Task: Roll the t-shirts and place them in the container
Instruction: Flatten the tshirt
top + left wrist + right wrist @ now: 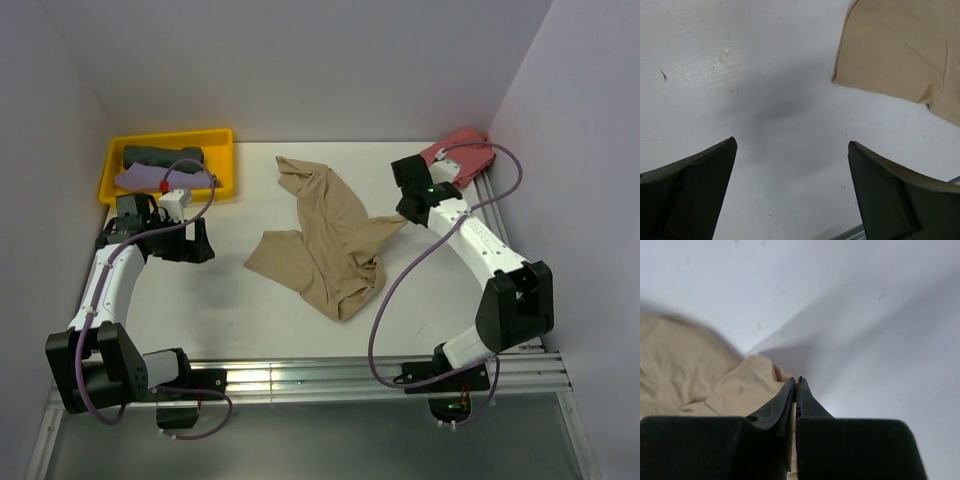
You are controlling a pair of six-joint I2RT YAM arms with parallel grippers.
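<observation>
The robot's right gripper has the tan t-shirt's corner (398, 222) pinched next to clear white table (440, 264), so it should go on pulling away from the t-shirt's crumpled middle until that side of the t-shirt is spread out.
A tan-beige t-shirt (325, 245) lies crumpled in the middle of the white table. My right gripper (408, 207) is at its right corner, shut on a thin fold of the tan cloth (760, 380); in the right wrist view the gripper (796, 382) has cloth showing between its pinched fingers. My left gripper (200, 240) is open and empty over bare table left of the shirt; in the left wrist view the gripper (792, 145) is spread wide, with the shirt's edge (890, 50) at the upper right. A salmon-pink shirt (460, 150) lies at the back right.
A yellow tray (222, 137) at the back left holds a rolled dark green shirt (162, 155) and a lavender shirt (145, 178). Purple-grey walls close in the back and both sides. A metal rail (330, 375) runs along the near edge.
</observation>
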